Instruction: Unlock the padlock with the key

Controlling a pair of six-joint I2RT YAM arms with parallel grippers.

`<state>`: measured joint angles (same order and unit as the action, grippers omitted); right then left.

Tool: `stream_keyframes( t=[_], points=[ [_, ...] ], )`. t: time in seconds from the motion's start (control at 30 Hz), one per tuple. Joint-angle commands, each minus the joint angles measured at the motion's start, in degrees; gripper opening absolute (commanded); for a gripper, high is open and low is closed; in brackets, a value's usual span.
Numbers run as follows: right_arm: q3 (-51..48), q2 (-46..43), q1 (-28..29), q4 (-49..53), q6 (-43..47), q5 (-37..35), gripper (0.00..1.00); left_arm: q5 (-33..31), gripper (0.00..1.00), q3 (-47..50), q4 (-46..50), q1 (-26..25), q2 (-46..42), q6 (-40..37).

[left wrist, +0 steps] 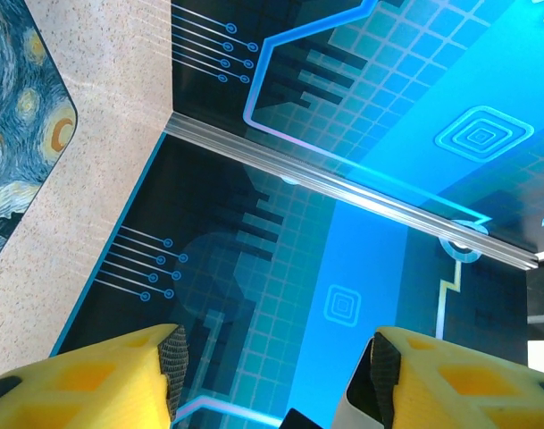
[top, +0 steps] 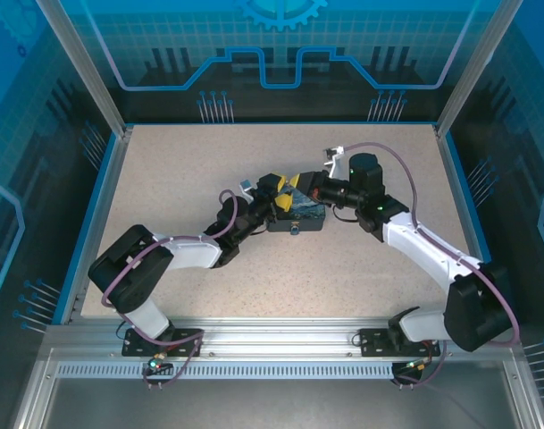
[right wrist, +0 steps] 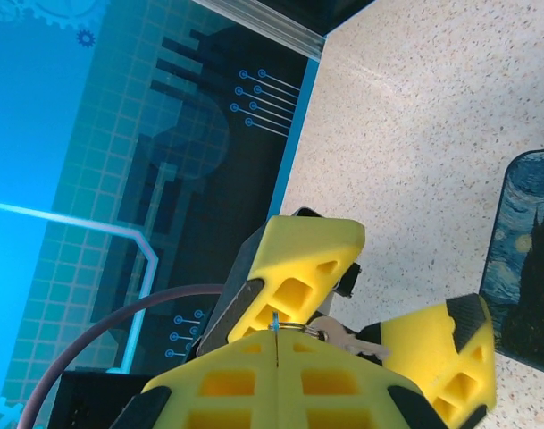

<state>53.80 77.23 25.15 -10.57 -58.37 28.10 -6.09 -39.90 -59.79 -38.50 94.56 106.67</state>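
Observation:
Next, my right gripper moves back and centers the pale key [right wrist: 355, 342] in the open gap [left wrist: 276, 375] to hand it over, because the key is leaning against my left gripper's finger.
In the right wrist view my right gripper [right wrist: 276, 338] is shut, its yellow fingertips pressed together on the key [right wrist: 273, 318], a thin sliver that pokes out of the seam with a small ring on it. A second pale key [right wrist: 347, 338] dangles from that ring. The left gripper's yellow fingers [right wrist: 300, 266] stand apart on either side of the ring. From above, both grippers meet over the painted tin [top: 298, 219], left gripper [top: 279, 195] facing right gripper [top: 298, 184]. In its own wrist view the left gripper [left wrist: 276, 375] is open with nothing between its pads. The padlock is visible from above, on the tin's near side.
The dark-blue tin with the swirly painting [left wrist: 12, 134] lies on the speckled table [top: 388, 259] just below the grippers. Blue printed walls and an aluminium frame [top: 84, 71] close in the table. Purple-grey cables [top: 405, 174] loop off both arms.

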Motion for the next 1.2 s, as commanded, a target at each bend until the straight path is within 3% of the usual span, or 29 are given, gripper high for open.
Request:
stream_keyframes(
  t=[0.0,0.3,0.5,0.7,1.17],
  points=[
    [1.35,1.98,1.69,-1.80,-0.95,-1.20,0.00,-2.25,0.59,0.36,-4.46,-0.52,-0.45,2.37],
    [-2.64,2.60,2.52,-4.04,-1.51,-2.87,0.00,-3.76,0.57,-0.91,-6.37,-0.52,0.20,3.92],
    [-4.82,0.86,1.97,-2.71,-0.85,-3.24,0.00,-4.10,0.45,0.18,-6.49,-0.52,0.09,3.38],
    [-6.68,-1.35,0.78,-2.32,-0.87,-2.96,0.00,-4.37,0.40,1.13,-6.40,-0.36,0.09,2.63],
    [-9.20,-4.82,-0.64,-0.89,-0.45,-1.93,0.00,-3.78,0.37,1.17,-6.27,0.28,0.28,0.20]
  ],
)
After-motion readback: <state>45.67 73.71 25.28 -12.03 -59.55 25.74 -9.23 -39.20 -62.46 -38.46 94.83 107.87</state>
